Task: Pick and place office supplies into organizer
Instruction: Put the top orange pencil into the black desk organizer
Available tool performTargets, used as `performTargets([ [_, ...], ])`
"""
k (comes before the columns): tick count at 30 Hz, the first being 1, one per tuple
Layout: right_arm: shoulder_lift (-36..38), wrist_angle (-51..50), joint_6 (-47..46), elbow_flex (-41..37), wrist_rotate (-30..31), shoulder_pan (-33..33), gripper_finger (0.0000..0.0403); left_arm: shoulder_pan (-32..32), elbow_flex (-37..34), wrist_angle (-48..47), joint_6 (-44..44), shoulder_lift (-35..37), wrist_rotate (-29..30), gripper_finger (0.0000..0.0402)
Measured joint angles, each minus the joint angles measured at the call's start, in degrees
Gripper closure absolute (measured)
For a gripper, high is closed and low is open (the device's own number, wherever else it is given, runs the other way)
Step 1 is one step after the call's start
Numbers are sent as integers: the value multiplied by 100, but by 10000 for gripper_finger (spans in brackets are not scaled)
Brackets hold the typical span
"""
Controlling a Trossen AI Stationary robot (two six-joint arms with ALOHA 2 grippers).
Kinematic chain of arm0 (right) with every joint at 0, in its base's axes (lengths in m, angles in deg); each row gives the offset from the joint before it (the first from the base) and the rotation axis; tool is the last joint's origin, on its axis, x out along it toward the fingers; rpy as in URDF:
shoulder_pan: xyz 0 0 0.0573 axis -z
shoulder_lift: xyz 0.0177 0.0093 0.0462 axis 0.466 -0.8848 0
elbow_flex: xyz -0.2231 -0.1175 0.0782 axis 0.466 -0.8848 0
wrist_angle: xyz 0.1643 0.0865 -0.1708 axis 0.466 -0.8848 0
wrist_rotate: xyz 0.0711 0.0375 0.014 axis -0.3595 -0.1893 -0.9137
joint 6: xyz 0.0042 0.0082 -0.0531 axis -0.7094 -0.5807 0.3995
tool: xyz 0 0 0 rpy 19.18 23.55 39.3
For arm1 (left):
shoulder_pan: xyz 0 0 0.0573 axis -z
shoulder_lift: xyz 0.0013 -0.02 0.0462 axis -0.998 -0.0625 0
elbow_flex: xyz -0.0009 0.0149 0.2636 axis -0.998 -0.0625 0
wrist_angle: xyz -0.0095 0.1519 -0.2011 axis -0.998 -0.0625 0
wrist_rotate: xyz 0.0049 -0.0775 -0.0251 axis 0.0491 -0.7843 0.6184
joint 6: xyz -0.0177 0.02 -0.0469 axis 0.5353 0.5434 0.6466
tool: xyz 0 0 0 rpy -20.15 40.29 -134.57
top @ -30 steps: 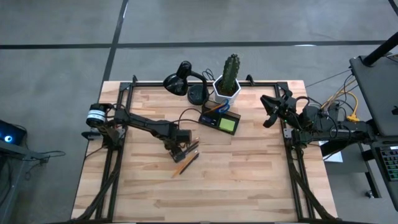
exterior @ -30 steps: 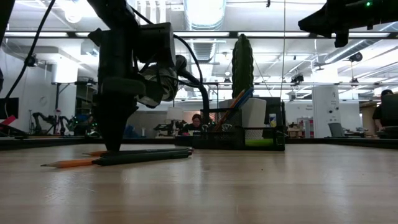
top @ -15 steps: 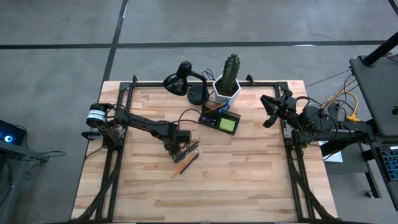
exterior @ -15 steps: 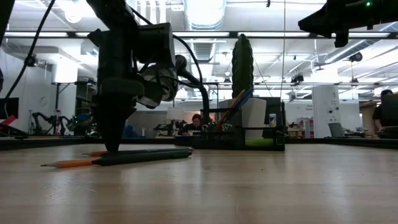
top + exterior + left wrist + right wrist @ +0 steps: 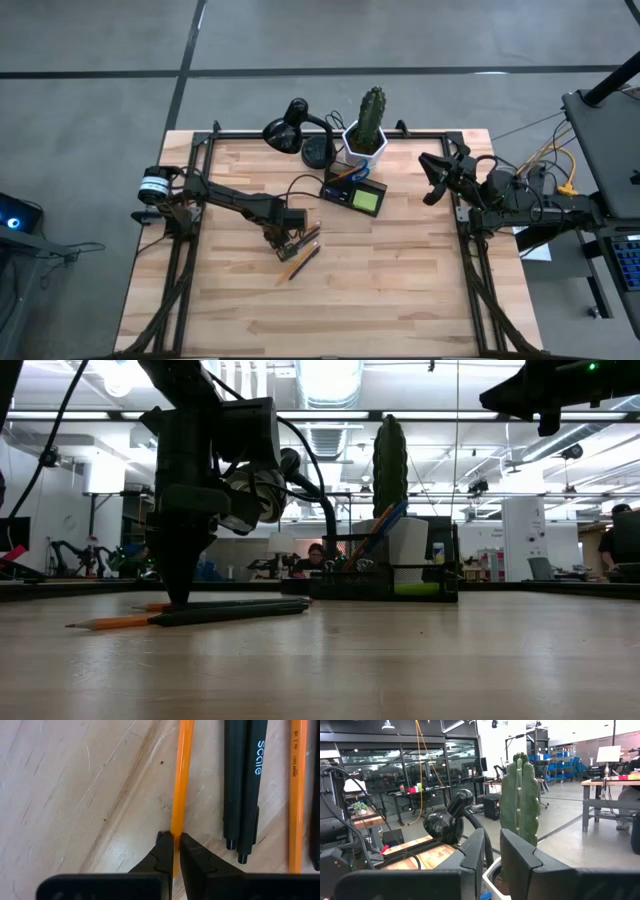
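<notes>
My left gripper is holding the orange pencil too (image 5: 177,829) near its tip end, so I should open it, go along the pencil's body (image 5: 182,764) toward the eraser and take hold there.
My left gripper (image 5: 285,243) points straight down at the middle of the table, shut on an orange pencil (image 5: 180,780) that lies flat on the wood. Beside that pencil lie three dark pens (image 5: 245,785) and a second orange pencil (image 5: 298,795); in the low view a dark pen (image 5: 110,624) is the nearest. The dark organizer (image 5: 353,192) stands farther back, with a lime-green sticky pad (image 5: 367,200) and some pens in it. My right gripper (image 5: 432,180) waits raised at the right edge, its fingers a little apart around nothing. My left gripper pinches the orange pencil's shaft (image 5: 176,834) between its two fingertips (image 5: 163,845). The fingers come from above, pointing down, and lie across the pencil. The pencil lies flat on the table along its whole length.
A white pot with a tall cactus (image 5: 368,125) and a black desk lamp (image 5: 290,130) stand at the far edge behind the organizer. The bare wooden table (image 5: 400,290) stretches toward the near edge. A black frame rail (image 5: 470,270) runs along each side.
My left gripper has shut on the orange pencil while staying in the same spot. The pencils and pens lie where they were.
</notes>
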Motion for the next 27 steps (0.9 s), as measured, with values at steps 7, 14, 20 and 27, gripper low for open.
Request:
performTargets([
  [7,0,0,0,0,0,-1,350,0,48,-4,-47,24,16,401],
  [14,0,-1,17,0,0,1,350,0,57,4,-56,48,17,400],
  [20,0,-2,17,0,0,1,350,-2,77,-4,-3,51,17,400],
  [27,0,-2,9,0,0,1,350,-2,298,-3,-166,57,24,398],
])
